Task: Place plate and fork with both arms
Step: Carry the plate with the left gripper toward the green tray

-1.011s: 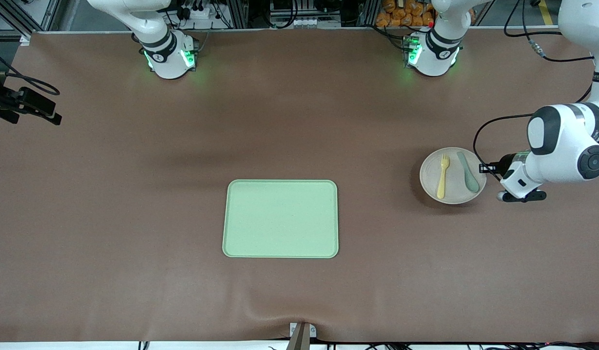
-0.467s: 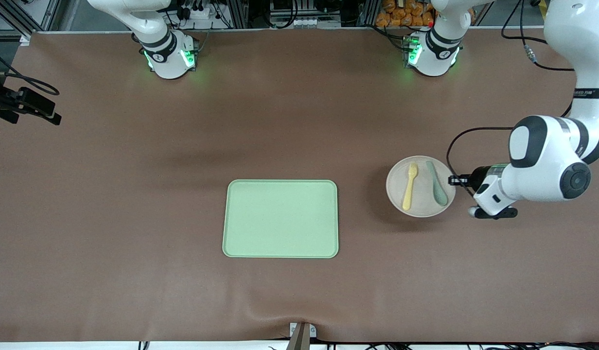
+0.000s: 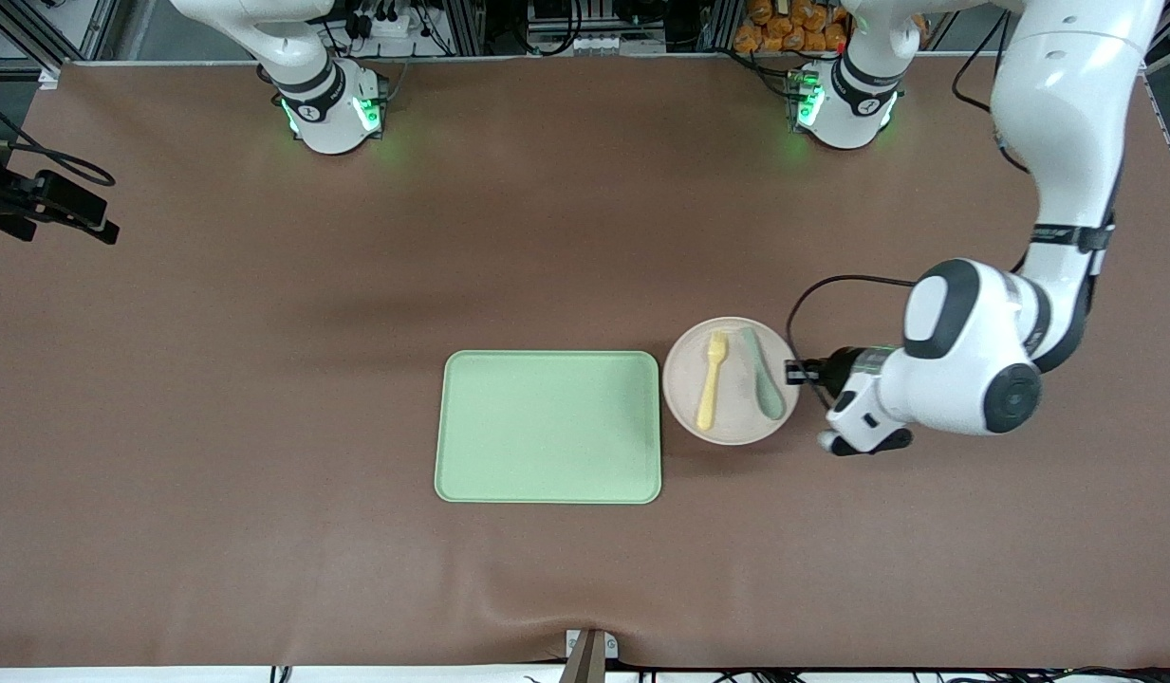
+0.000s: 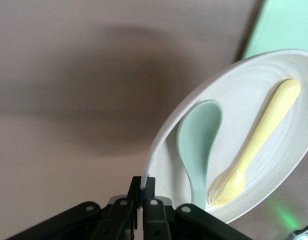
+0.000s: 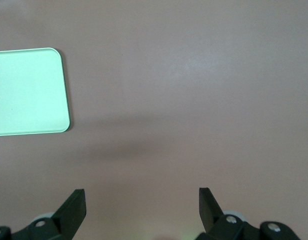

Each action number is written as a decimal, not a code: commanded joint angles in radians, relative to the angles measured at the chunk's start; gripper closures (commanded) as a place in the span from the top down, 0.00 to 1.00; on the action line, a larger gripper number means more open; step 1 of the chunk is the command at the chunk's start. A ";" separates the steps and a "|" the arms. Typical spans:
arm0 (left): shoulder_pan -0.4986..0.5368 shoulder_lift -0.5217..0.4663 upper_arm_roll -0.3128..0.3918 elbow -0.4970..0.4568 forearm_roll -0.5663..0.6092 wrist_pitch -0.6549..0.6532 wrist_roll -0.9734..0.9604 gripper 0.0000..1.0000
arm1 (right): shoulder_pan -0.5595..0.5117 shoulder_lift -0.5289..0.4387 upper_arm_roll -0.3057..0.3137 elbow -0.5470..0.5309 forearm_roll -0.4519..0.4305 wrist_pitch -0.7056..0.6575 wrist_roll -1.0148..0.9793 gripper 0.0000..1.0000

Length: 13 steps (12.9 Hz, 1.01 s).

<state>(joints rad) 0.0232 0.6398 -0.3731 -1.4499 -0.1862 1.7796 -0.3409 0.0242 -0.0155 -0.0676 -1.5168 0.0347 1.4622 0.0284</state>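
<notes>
The plate point(image 3: 737, 381) is level under the fork and spoon, and the green tray is clear. So my left gripper should keep going to the tray's middle point(image 3: 558, 421) and let go there.
The off-white plate point(image 3: 732, 422) hangs just above the table, beside the edge of the green tray point(image 3: 547, 427) that faces the left arm's end. My left gripper point(image 3: 793, 372) is shut on the plate's rim. On the plate lie the pale-yellow fork point(image 3: 710, 379) and a grey-green spoon point(image 3: 763, 379). In the left wrist view the left gripper point(image 4: 146, 182) pinches the rim of the plate point(image 4: 254, 95), with the fork point(image 4: 259, 145) and spoon point(image 4: 199, 140) side by side. My right gripper point(image 5: 142, 200) is open over bare cloth, with a corner of the tray point(image 5: 24, 92) in its view.
Brown cloth covers the table. My black right gripper point(image 3: 53, 204) sticks in at the right arm's end. A small bracket point(image 3: 589, 650) sits at the table edge nearest the front camera. Both arm bases point(image 3: 333, 114) stand along the edge farthest from it.
My left arm has carried the plate, with fork and spoon on it, from the left arm's end of the table to just beside the tray. The right arm has not moved.
</notes>
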 commanded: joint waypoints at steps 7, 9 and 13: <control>-0.241 0.184 0.008 0.115 -0.018 0.331 -0.158 0.00 | -0.018 -0.006 0.009 -0.008 0.014 -0.002 -0.012 1.00; -0.261 0.198 0.010 0.115 -0.018 0.363 -0.161 0.00 | -0.017 -0.006 0.009 -0.008 0.014 -0.002 -0.012 1.00; -0.313 0.250 0.020 0.115 -0.016 0.464 -0.191 0.00 | -0.017 -0.006 0.009 -0.008 0.014 -0.002 -0.012 1.00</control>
<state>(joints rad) -0.2586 0.8577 -0.3701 -1.3673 -0.1873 2.2077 -0.5067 0.0231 -0.0155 -0.0675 -1.5170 0.0347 1.4622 0.0284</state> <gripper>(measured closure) 0.947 0.000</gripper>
